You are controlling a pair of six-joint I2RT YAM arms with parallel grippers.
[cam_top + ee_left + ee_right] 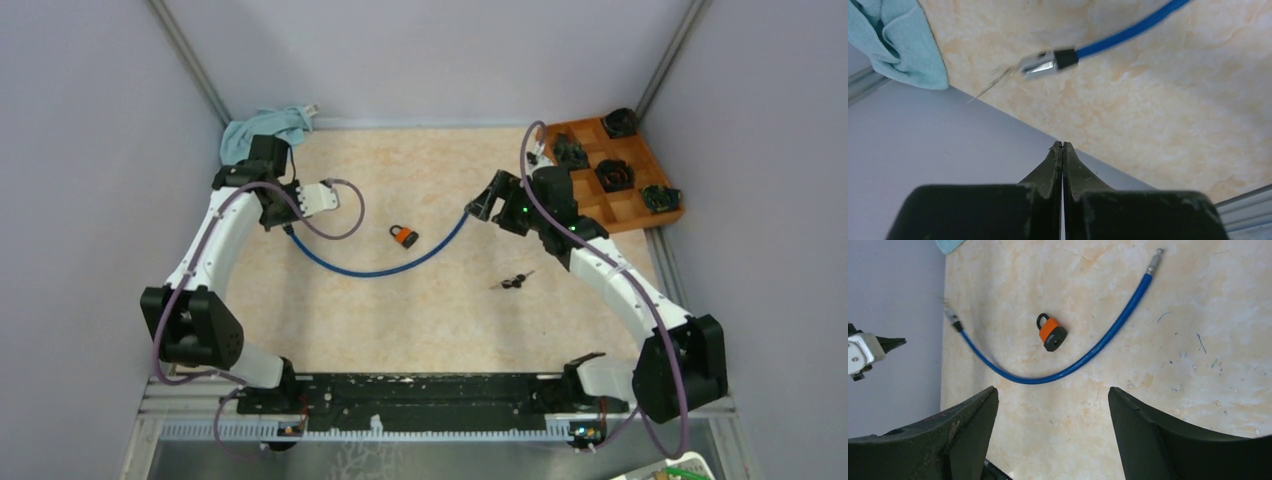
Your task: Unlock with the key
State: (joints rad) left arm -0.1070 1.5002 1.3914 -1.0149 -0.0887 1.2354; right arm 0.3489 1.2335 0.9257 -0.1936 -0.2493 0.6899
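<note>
The padlock is lying loose and the keys [513, 282] are on the right gripper's side, so the robot's left gripper should first open and pick up the padlock [406, 238] by its body.
A small orange and black padlock [403, 236] lies mid-table inside the curve of a blue cable [370, 268]; it also shows in the right wrist view [1051, 333] with the cable [1088, 356]. The black keys [514, 282] lie on the table to the padlock's right, apart from both grippers. My left gripper [1062, 146] is shut and empty, near the left wall by the cable's metal end [1040, 64]. My right gripper [1053, 392] is open and empty, held above the table right of the padlock; in the top view it [483, 205] sits by the cable's other end.
A light blue cloth [262, 128] lies in the back left corner. A wooden compartment tray [622, 208] with black items stands at the back right. Grey walls close in on the left, back and right.
</note>
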